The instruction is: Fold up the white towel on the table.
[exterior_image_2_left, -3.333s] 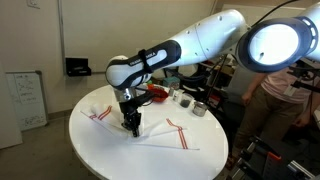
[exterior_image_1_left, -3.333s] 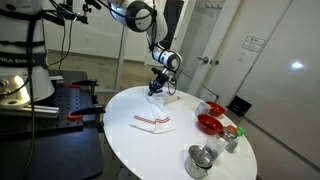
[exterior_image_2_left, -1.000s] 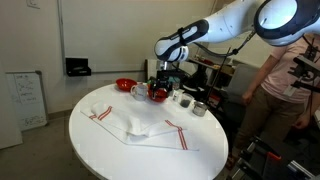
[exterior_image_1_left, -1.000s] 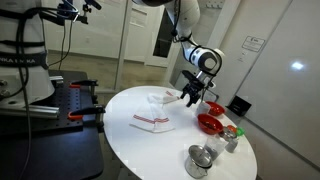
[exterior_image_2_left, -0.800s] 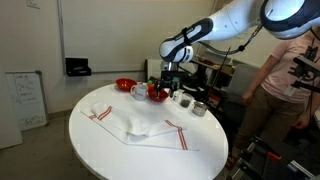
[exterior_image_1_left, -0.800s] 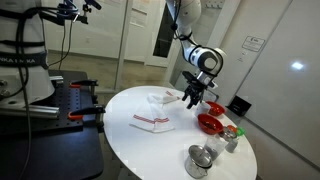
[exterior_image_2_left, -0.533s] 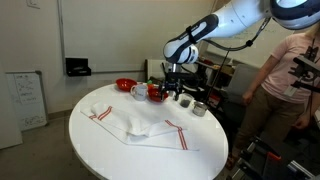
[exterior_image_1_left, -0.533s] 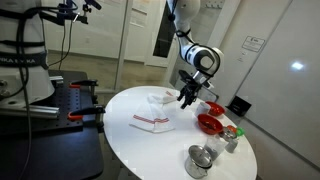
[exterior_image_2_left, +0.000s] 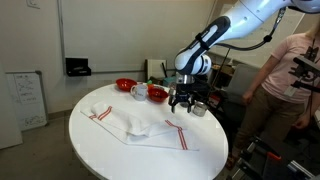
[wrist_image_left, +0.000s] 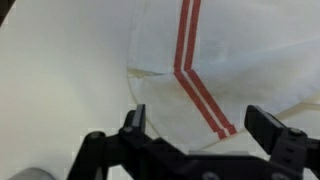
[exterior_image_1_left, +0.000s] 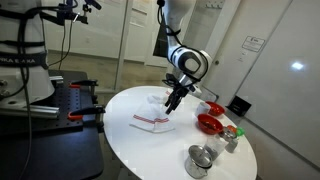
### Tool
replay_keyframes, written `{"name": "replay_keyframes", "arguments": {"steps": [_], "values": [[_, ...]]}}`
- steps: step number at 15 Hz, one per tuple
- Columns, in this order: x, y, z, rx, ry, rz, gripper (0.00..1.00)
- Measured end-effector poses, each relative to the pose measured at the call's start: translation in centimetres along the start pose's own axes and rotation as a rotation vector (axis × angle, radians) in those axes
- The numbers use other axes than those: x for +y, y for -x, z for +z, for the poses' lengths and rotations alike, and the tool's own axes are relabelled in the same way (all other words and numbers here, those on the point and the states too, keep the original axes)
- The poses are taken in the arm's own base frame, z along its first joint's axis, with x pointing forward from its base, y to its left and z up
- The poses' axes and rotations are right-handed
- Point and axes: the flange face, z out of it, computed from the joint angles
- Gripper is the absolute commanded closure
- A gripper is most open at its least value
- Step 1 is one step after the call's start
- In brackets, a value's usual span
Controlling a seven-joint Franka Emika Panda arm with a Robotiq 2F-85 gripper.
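Note:
I need to move my gripper outward and down because my open fingers are hanging high over the white towel's cloth [wrist_image_left: 180, 112], short of the towel's corner beside the red stripes. I should then pinch that corner [wrist_image_left: 190, 148] before I fold the towel.
The white towel [exterior_image_2_left: 140, 128] with red stripes lies rumpled and partly spread on the round white table [exterior_image_2_left: 110, 155]. It also shows in an exterior view [exterior_image_1_left: 154, 121] and fills the wrist view [wrist_image_left: 190, 70], where a double red stripe runs down to a corner. My gripper [exterior_image_2_left: 183, 103] hangs open high above the towel's striped end, also seen in an exterior view [exterior_image_1_left: 170, 104]. In the wrist view the gripper [wrist_image_left: 200, 125] has its black fingertips [wrist_image_left: 135, 120] spread wide on either side of the stripe, with nothing between them.
Two red bowls [exterior_image_2_left: 157, 93] and a white mug [exterior_image_2_left: 138, 91] stand at the table's back edge, with metal cups [exterior_image_2_left: 200, 108] beside them. In an exterior view the bowls [exterior_image_1_left: 209, 123] and cups [exterior_image_1_left: 200, 160] sit to the gripper's right. A person [exterior_image_2_left: 290, 80] stands nearby.
The gripper has opened, swung toward the red bowls and risen high over the towel's striped end. The towel has not moved.

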Motion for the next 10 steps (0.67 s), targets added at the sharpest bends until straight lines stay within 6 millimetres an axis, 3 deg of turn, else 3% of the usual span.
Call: {"name": "replay_keyframes", "arguments": {"steps": [4,10], "values": [[1.5,1.0,1.4,0.115,0.030,0.039,0.00],[-1.2,1.4,0.3,0.255,0.035,-0.036,0.00]]}}
